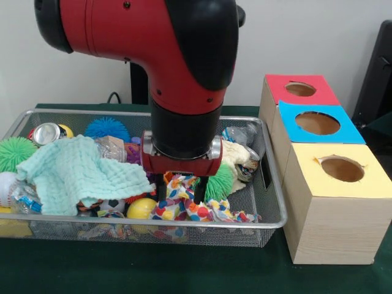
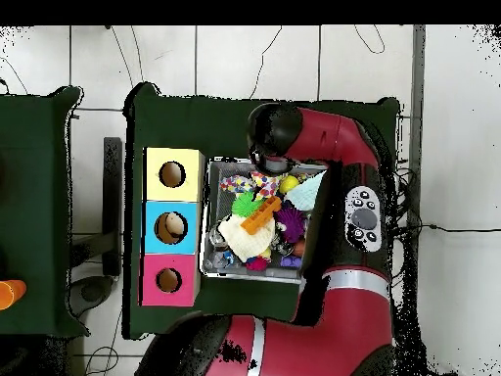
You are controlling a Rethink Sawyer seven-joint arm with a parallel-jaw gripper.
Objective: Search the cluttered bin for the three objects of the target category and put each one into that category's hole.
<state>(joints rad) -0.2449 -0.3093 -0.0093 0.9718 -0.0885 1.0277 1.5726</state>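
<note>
I expect the rag to flop across the hole's rim when I lower it there, because the white rag's loose folds point(image 1: 166, 210) spread wider than the yellow-faced hole point(image 1: 342, 169).
The wire mesh bin point(image 1: 273, 222) stands on the green table, full of clutter. A white rag with bright coloured spots point(image 1: 205, 212) lies at its front right. My gripper point(image 1: 180, 196) is lowered onto this rag, open, with one finger on each side of a raised fold. The yellow-faced hole point(image 1: 342, 169) is on the nearest part of the wooden box, to the right of the bin. In the overhead view the colourful fabric point(image 2: 240, 183) lies at the bin's end next to the yellow hole point(image 2: 171, 174). My arm hides the gripper there.
A mint-green cloth point(image 1: 79, 174) covers the bin's left half. A cream cloth point(image 1: 236, 156), green point(image 1: 13, 152) and blue point(image 1: 107, 128) spiky balls, a can point(image 1: 46, 133) and a yellow ball point(image 1: 142, 208) lie around. The blue point(image 1: 317, 123) and red point(image 1: 300, 89) holes are farther back.
</note>
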